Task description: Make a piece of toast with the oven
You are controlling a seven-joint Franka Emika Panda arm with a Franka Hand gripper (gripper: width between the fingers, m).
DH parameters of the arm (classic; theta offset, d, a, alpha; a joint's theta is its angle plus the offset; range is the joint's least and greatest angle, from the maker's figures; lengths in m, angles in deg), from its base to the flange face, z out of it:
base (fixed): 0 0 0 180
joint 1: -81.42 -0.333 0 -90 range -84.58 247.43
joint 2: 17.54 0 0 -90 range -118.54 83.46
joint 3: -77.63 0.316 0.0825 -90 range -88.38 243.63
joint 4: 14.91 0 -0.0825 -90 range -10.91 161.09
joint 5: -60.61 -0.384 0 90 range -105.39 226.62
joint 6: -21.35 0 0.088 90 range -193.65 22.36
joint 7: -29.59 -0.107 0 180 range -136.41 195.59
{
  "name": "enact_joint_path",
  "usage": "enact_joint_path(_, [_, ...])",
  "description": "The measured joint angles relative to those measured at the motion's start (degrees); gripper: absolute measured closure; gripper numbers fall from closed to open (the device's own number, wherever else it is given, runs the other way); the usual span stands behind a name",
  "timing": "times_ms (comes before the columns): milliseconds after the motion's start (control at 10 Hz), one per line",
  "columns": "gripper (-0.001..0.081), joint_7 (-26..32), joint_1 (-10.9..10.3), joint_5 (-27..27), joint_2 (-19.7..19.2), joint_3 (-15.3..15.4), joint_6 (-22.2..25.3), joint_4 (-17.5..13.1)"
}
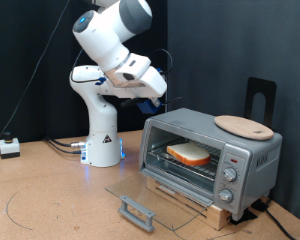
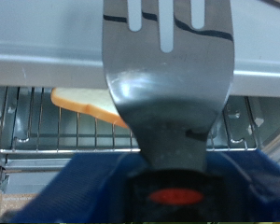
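The toast is on the wire rack and the oven's top is open beside the board, so the robot's gripper should continue to go there and let go of the spatula.
The silver-grey oven stands at the exterior view's right with its glass door folded down flat and the bar handle at the front. The piece of toast lies on the wire rack inside; it also shows in the wrist view, partly hidden. My gripper hangs in the air above and to the left of the oven, apart from it. In the wrist view the gripper, wrapped in blue, is shut on a dark grey slotted spatula that points past the oven opening, over the oven's top.
A round light-wood board lies on the oven's top. Knobs run down the oven's right side. A black stand rises behind the oven. The robot base and cables are at the left, with a small white box.
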Motion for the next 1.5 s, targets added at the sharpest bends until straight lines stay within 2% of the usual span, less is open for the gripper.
enact_joint_path(100, [0.0382,-1.11,-0.05,0.00,2.07,0.61,0.01,0.60])
enact_joint_path(200, [0.0382,-1.11,-0.04,0.00,1.89,0.60,0.03,0.65])
enact_joint_path(400, [0.0382,-1.13,-0.99,-4.94,2.11,1.18,0.75,1.10])
enact_joint_path(500, [0.0382,-3.24,-1.73,-6.08,2.74,2.52,0.66,1.53])
enact_joint_path(1000, [0.0382,-10.98,-4.40,-5.65,9.07,12.56,-1.01,4.63])
enact_joint_path(1300, [0.0382,-12.68,-6.62,-6.93,13.35,17.77,-1.96,8.53])
enact_joint_path(1500, [0.0382,-13.51,-7.79,-9.74,15.76,20.41,-4.60,11.51])
